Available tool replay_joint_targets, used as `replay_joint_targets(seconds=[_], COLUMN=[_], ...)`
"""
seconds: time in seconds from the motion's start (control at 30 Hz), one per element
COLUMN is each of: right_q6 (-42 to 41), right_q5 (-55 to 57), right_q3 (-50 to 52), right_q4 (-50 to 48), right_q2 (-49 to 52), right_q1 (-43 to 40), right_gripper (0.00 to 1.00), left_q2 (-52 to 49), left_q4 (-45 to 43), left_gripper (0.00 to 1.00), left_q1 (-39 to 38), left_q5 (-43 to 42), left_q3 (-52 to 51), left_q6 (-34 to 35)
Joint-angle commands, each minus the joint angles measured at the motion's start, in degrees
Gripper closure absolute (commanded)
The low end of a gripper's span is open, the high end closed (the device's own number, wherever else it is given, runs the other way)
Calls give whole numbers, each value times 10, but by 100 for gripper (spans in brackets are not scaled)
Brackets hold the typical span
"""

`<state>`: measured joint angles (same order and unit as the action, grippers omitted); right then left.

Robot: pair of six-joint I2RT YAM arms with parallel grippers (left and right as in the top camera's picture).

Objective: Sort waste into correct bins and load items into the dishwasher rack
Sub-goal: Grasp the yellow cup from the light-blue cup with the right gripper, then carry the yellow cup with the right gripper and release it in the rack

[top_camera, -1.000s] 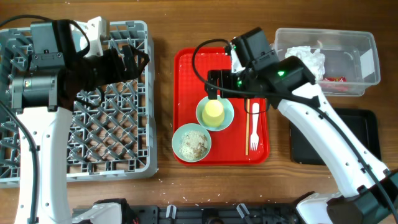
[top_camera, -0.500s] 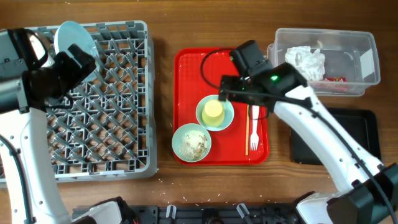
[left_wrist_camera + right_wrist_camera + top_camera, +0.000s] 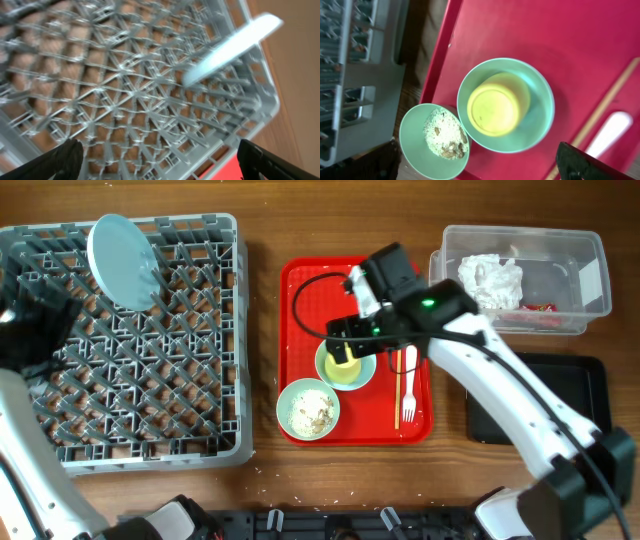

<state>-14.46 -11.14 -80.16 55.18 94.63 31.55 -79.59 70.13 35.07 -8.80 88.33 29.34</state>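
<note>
My left gripper is far from the yellow cup [image 3: 343,370] inside the teal bowl, so my right gripper needs to take the cup out and bring it to the rack [image 3: 156,332].
The white plate [image 3: 120,247] stands tilted between pegs at the back left of the grey dishwasher rack [image 3: 190,410]; its edge shows in the left wrist view [image 3: 230,47]. My left gripper [image 3: 160,162] is open and empty above the rack, at its left edge in the overhead view [image 3: 35,330]. My right gripper [image 3: 345,342] is open just above the yellow cup [image 3: 495,107], which sits upside down in a teal bowl [image 3: 540,120]. A second teal bowl [image 3: 415,150] holds rice scraps [image 3: 310,412]. The white fork [image 3: 410,385] and wooden stick [image 3: 397,388] lie on the red tray.
The red tray [image 3: 300,290] sits mid-table. The clear tub [image 3: 590,275] at the back right holds the crumpled napkin [image 3: 490,277] and red wrapper [image 3: 540,307]. The black tray [image 3: 540,405] lies in front of it.
My left arm has let go of the plate, leaving it standing in the rack, and drawn back to the left. My right gripper has moved down-left over the cup.
</note>
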Motion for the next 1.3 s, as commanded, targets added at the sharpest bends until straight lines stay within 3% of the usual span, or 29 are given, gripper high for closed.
replay_joint_targets(seconds=[0.0, 0.1, 0.17, 0.43, 0.63, 0.77, 1.1, 1.27], right_q6=[-40, -79, -92, -98, -106, -106, -93, -66], right_q5=[79, 133, 141, 162, 163, 174, 162, 48], right_q3=[4, 4, 4, 4, 0, -34, -227, -267], right_q4=[-5, -5, -7, -22, -18, 20, 51, -87], right_q2=[65, 93, 99, 158, 153, 148, 143, 146], right_q1=[34, 57, 62, 101, 100, 100, 100, 100], right_gripper=[0, 0, 9, 6, 31, 40, 41, 41], left_q2=[-1, -1, -1, -1, -1, -1, -1, -1], left_q4=[21, 21, 21, 21, 21, 21, 21, 21], left_gripper=[0, 0, 0, 0, 0, 0, 0, 0], left_q1=[74, 115, 118, 118, 118, 118, 118, 118], left_q5=[5, 6, 6, 6, 6, 6, 6, 6], left_q3=[-3, -3, -3, -3, -3, -3, -3, -3], left_q6=[13, 11, 11, 11, 11, 11, 11, 11])
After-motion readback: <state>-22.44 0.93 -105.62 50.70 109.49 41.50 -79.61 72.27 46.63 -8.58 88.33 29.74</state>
